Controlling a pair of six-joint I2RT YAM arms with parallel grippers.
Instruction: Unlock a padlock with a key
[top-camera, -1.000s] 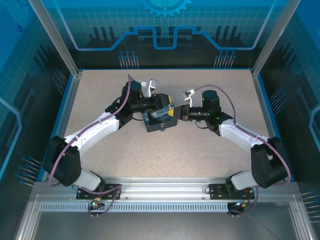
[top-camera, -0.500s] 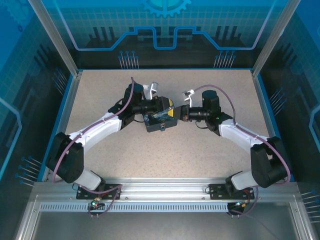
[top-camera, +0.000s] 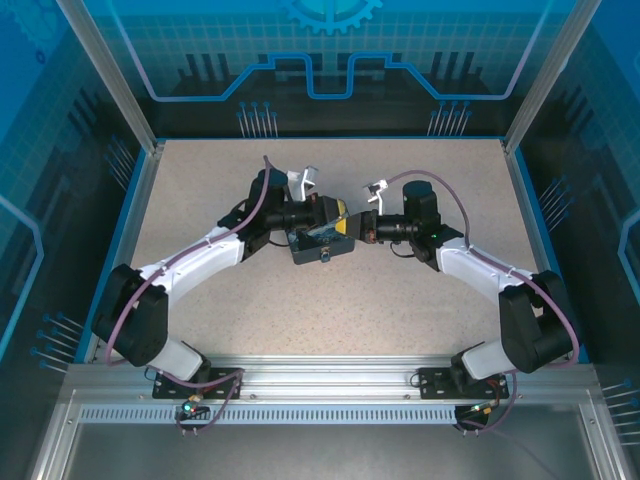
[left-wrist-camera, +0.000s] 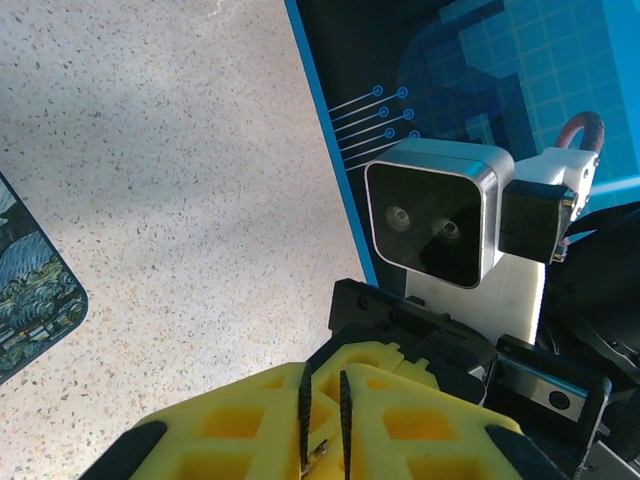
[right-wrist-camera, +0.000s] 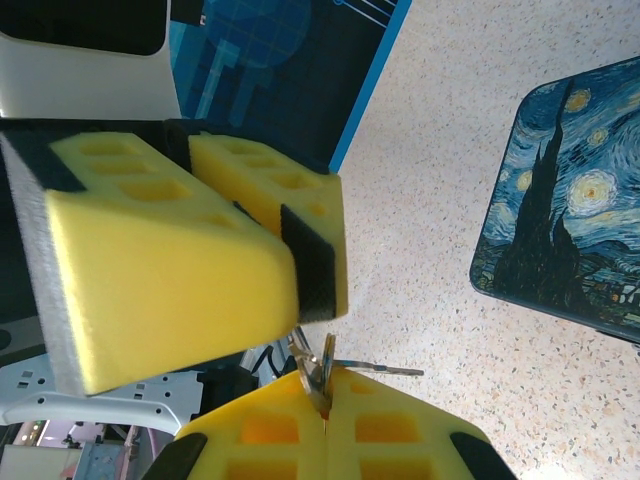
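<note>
The key's thin blade (right-wrist-camera: 385, 368) sticks out crosswise from my right gripper's tips, so my left gripper should steady the key while my right gripper retakes it straight.
The two grippers meet tip to tip over the table's middle. My left gripper (top-camera: 338, 222) (left-wrist-camera: 323, 390) has its yellow fingers drawn close, with a small silvery bit (left-wrist-camera: 319, 452) visible in the narrow slot. That bit belongs to the key held by my right gripper. My right gripper (top-camera: 357, 226) (right-wrist-camera: 323, 405) is shut on the key (right-wrist-camera: 324, 365), a thin metal piece on a small ring, with a second thin blade (right-wrist-camera: 385, 370) sticking out sideways. The left gripper's fingers (right-wrist-camera: 190, 240) hang just above the key.
The tin box printed with the Starry Night painting (top-camera: 320, 248) (right-wrist-camera: 565, 225) (left-wrist-camera: 30, 290) lies flat on the speckled table under and beside the grippers. The right wrist's camera housing (left-wrist-camera: 435, 215) faces the left gripper closely. Blue walls ring the table.
The left arm's elbow has swung slightly and its gripper has edged towards the right gripper. The right gripper has shifted a little left. The right grip is unchanged, while the left fingers have drawn closer together.
</note>
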